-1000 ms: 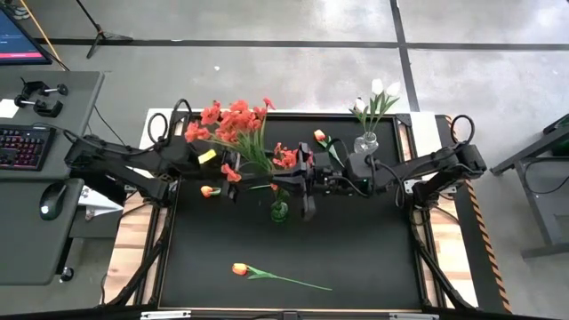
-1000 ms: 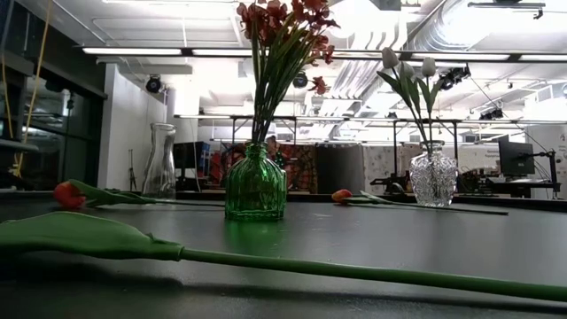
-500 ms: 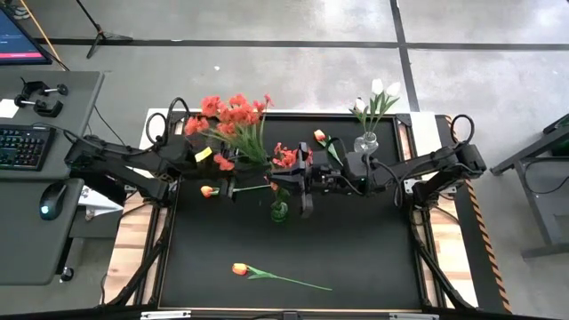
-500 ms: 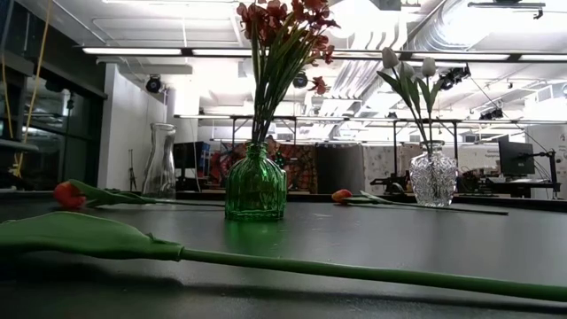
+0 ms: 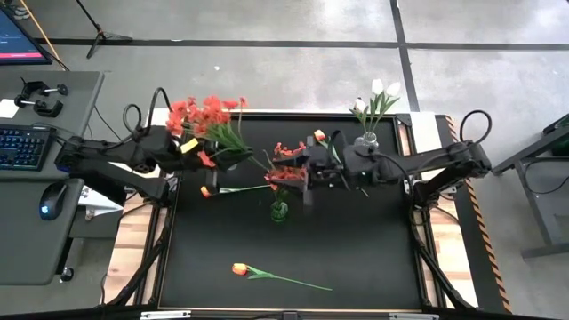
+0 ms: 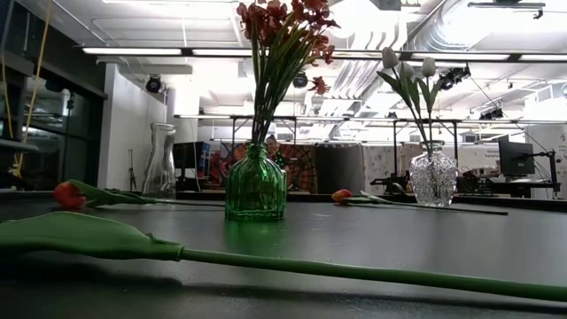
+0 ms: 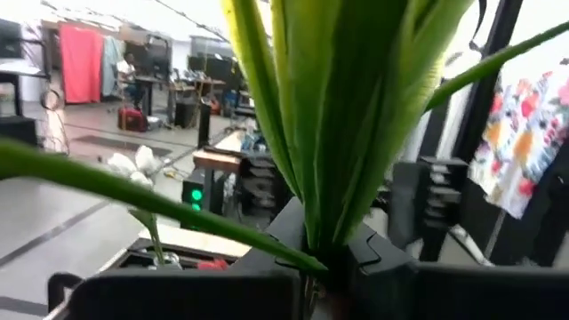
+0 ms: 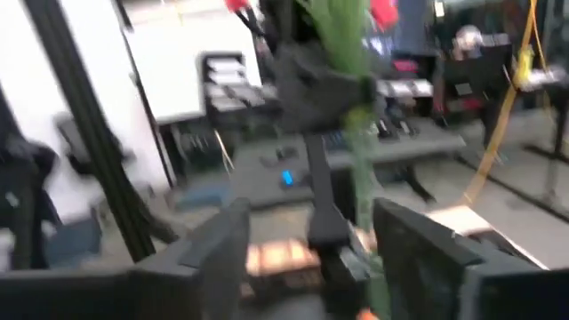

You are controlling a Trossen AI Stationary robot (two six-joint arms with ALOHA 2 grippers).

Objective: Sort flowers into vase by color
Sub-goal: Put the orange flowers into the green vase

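The robot's right gripper should take the green stems [image 8: 363, 178] and carry the flower bunch [image 5: 210, 116] to the green vase, because the flower bunch leans back over the left gripper's arm, away from the vase.
A bunch of red-orange blossoms [image 5: 203, 116] on green stems is up off the table at the far left, with my left gripper [image 5: 233, 160] shut on its stems. My right gripper [image 5: 290, 174] stands open just right of it, with the lower part of the stems between its fingers [image 8: 324, 258]. Below them the green vase [image 5: 279, 212] stands on the mat with red blossoms [image 6: 285, 25] in it. White tulips [image 5: 378, 96] stand in a clear vase [image 5: 366, 142] at the far right. Three orange tulips [image 5: 209, 190] [image 5: 240, 268] [image 5: 319, 135] lie flat on the mat. My left gripper pinches the bunch's green stems [image 7: 322, 233] between its two fingers, well below the blossoms. The fingers come in level from the table's left and lie across the stems. The bunch is lifted clear, its stems rising from the fingers and leaning toward the far left.
In the low view an empty clear vase [image 6: 160, 159] stands at the back left. A tulip stem [image 6: 292, 266] lies along the near edge. Off the table's left stands a desk with a keyboard [image 5: 20, 147] and a mouse [image 5: 50, 200]. The mat's middle [image 5: 356, 240] holds the green vase.
My left gripper has shut on the bunch's stems and my right gripper has opened and let them go. The left gripper has then drawn back toward the table's left with the bunch, which stays clear of the table.
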